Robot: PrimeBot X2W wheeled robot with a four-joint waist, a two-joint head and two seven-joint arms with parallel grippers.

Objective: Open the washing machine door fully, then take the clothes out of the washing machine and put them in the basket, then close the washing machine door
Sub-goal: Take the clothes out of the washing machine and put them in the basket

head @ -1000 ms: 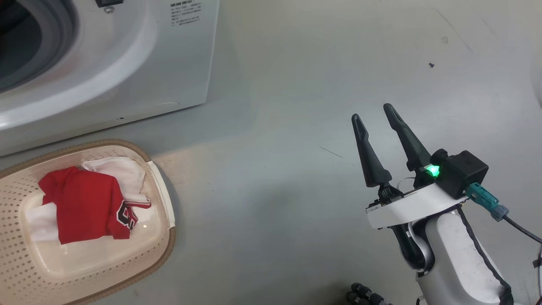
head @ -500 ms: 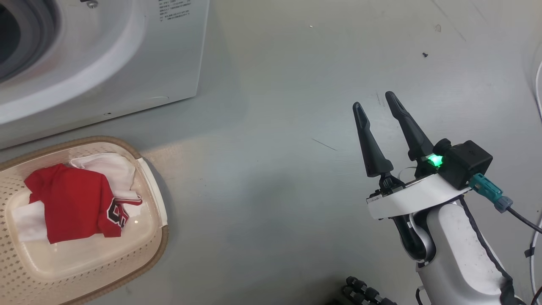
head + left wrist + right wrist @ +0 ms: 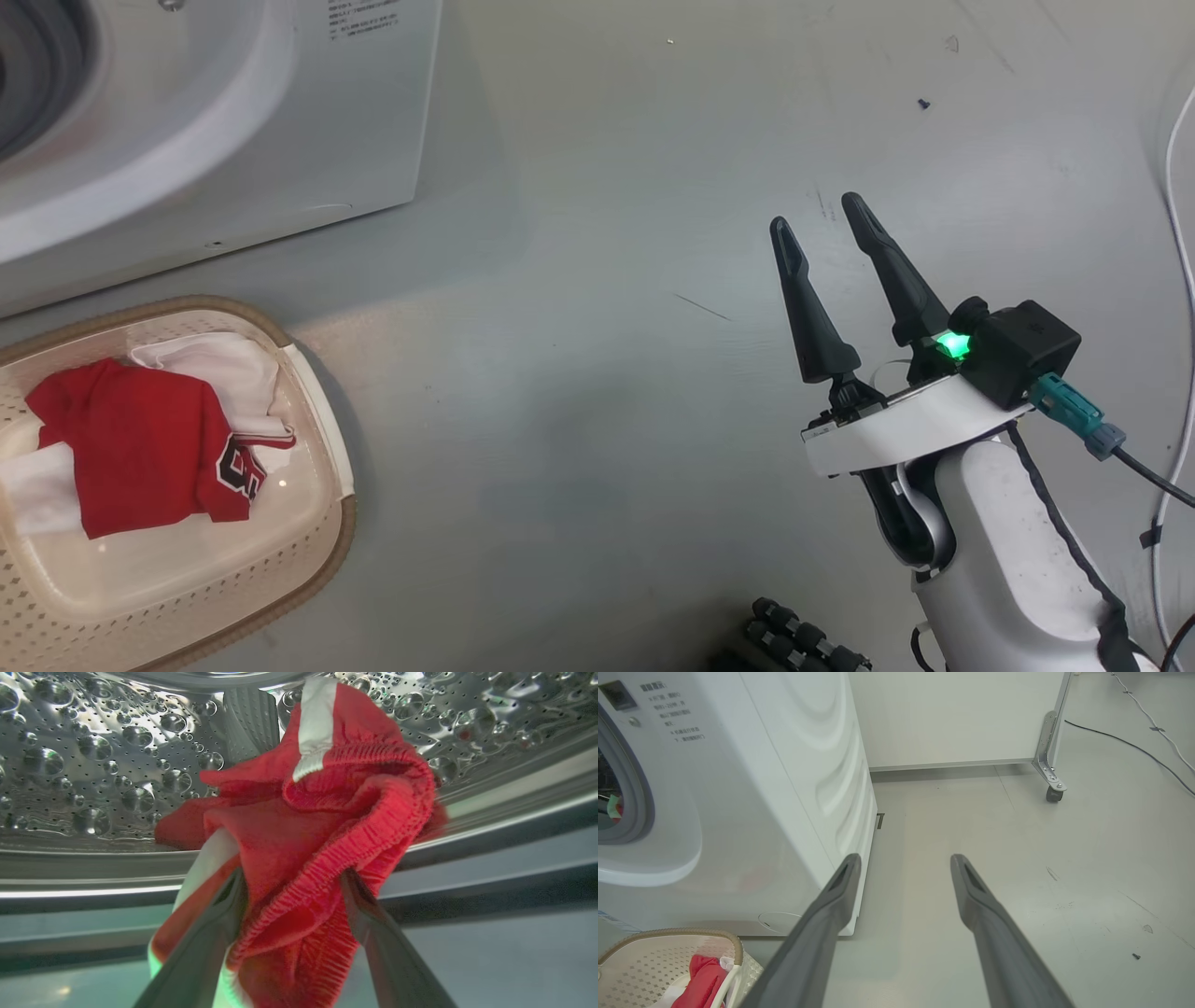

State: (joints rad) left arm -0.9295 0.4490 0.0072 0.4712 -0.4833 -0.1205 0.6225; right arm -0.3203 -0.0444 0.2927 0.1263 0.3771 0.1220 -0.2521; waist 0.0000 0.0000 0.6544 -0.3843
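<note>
The drum's steel (image 3: 134, 767) can be seen all around the bunched red garment (image 3: 319, 834), so the drum should be empty when I pull the garment out.
In the left wrist view my left gripper (image 3: 292, 877) reaches into the washing machine's steel drum (image 3: 93, 765). Its jaws stand open, with a bunched red garment with white trim (image 3: 327, 826) between the two fingers, lying over the drum's lip. My right gripper (image 3: 815, 212) hangs open and empty over the grey floor, right of the white washing machine (image 3: 280, 121). The cream basket (image 3: 347, 523) sits on the floor in front of the machine with red and white clothes (image 3: 140, 457) in it. The right wrist view shows the right gripper (image 3: 904, 857), the machine (image 3: 784, 788) and the basket (image 3: 644, 956). The washing machine door is out of view.
A white cable (image 3: 1172, 280) runs along the floor at the far right. A white panel on a caster wheel (image 3: 1052, 793) stands behind the machine, with a dark cable (image 3: 1134, 746) beyond it. Open grey floor lies to the right of the machine.
The head camera has turned, so the machine and basket slid left in the picture. The right gripper keeps its place and stays open.
</note>
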